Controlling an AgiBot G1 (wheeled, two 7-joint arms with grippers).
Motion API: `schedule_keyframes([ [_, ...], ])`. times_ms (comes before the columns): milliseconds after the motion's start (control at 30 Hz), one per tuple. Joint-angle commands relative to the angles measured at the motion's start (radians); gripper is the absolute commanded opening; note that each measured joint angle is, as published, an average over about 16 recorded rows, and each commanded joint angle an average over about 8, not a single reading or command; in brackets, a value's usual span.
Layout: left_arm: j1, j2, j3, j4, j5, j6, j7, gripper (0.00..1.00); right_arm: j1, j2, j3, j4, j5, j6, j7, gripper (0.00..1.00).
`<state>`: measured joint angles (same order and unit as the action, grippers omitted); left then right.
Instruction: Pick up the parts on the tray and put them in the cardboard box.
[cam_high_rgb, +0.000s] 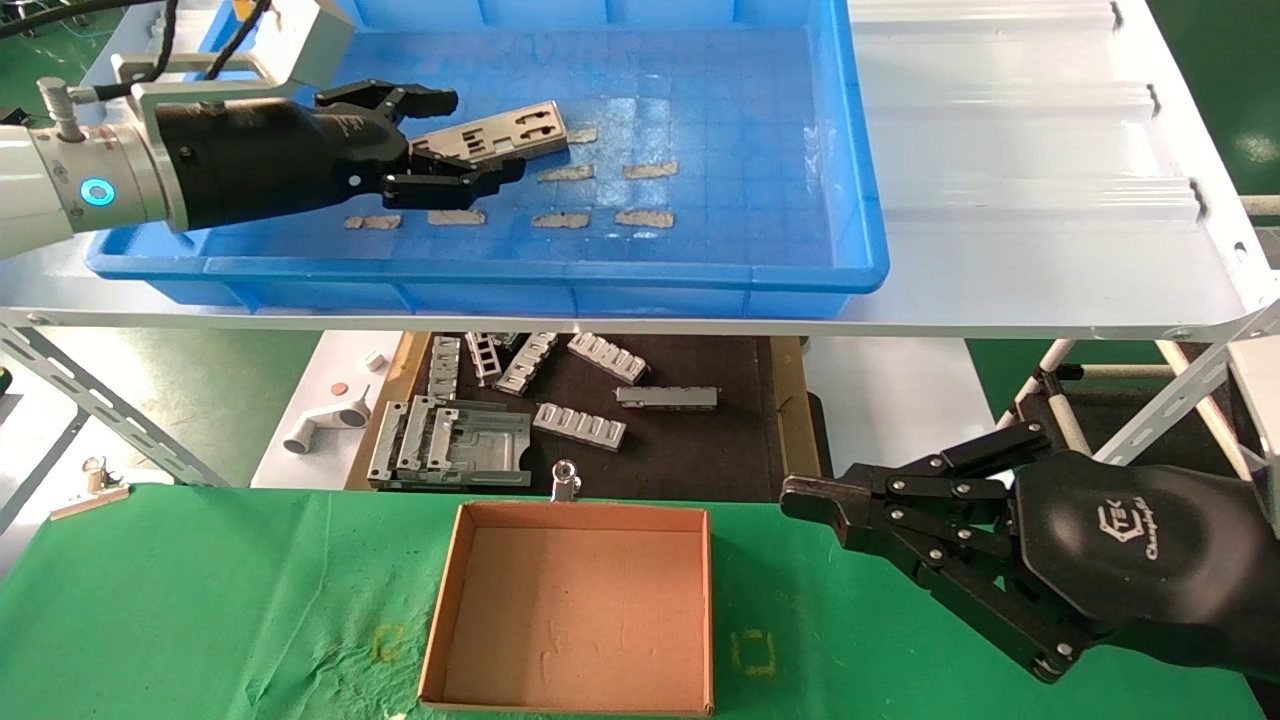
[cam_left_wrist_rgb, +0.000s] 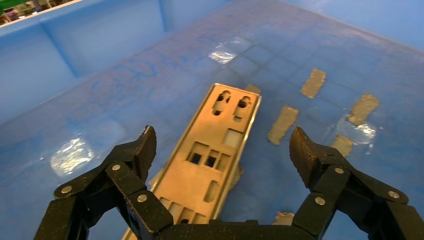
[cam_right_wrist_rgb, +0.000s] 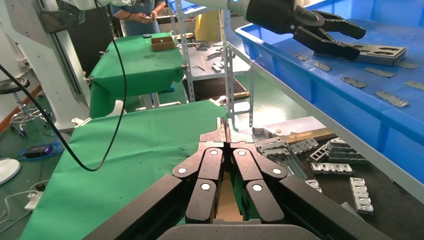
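I need to line up my left gripper with the plate's long sides (cam_left_wrist_rgb: 245, 137) before it lifts the plate (cam_left_wrist_rgb: 206, 157), because the plate lies crooked between my left gripper's spread fingers.
One part (cam_high_rgb: 512, 130), a thin silver-grey plate with punched cutouts, lies on the floor of the blue tray (cam_high_rgb: 800, 200) at its left side. My left gripper (cam_high_rgb: 480, 135) is open over the plate's near end, one finger on each side and neither touching it. The left wrist view shows the part (cam_left_wrist_rgb: 210, 150) running away between the spread fingers of the left gripper (cam_left_wrist_rgb: 223, 137). The brown cardboard box (cam_high_rgb: 575, 610) stands empty on the green table below. My right gripper (cam_high_rgb: 792, 497) is shut and empty, hovering just right of the box; its closed tips (cam_right_wrist_rgb: 224, 122) show in the right wrist view.
Several ragged grey tape strips (cam_high_rgb: 565, 172) lie on the tray floor. The tray rests on a white shelf (cam_high_rgb: 1000, 150). Below it, ribbed grey brackets (cam_high_rgb: 580, 425) lie on a dark mat. A metal clip (cam_high_rgb: 565, 482) stands at the box's far wall.
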<state>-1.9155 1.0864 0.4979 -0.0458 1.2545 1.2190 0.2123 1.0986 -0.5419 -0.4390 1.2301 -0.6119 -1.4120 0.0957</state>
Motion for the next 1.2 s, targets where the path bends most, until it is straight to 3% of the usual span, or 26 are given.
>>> schedule_keyframes([
  [33, -0.003, 0.003, 0.000, 0.011, 0.001, -0.004, 0.002, 0.00, 0.000, 0.000, 0.000, 0.000, 0.000, 0.000, 0.000, 0.00],
  [533, -0.006, 0.013, -0.001, 0.040, 0.000, -0.094, 0.025, 0.00, 0.000, 0.000, 0.000, 0.000, 0.000, 0.000, 0.000, 0.00],
  [1200, -0.009, 0.015, -0.006, 0.043, -0.007, -0.120, 0.037, 0.00, 0.000, 0.000, 0.000, 0.000, 0.000, 0.000, 0.000, 0.00],
])
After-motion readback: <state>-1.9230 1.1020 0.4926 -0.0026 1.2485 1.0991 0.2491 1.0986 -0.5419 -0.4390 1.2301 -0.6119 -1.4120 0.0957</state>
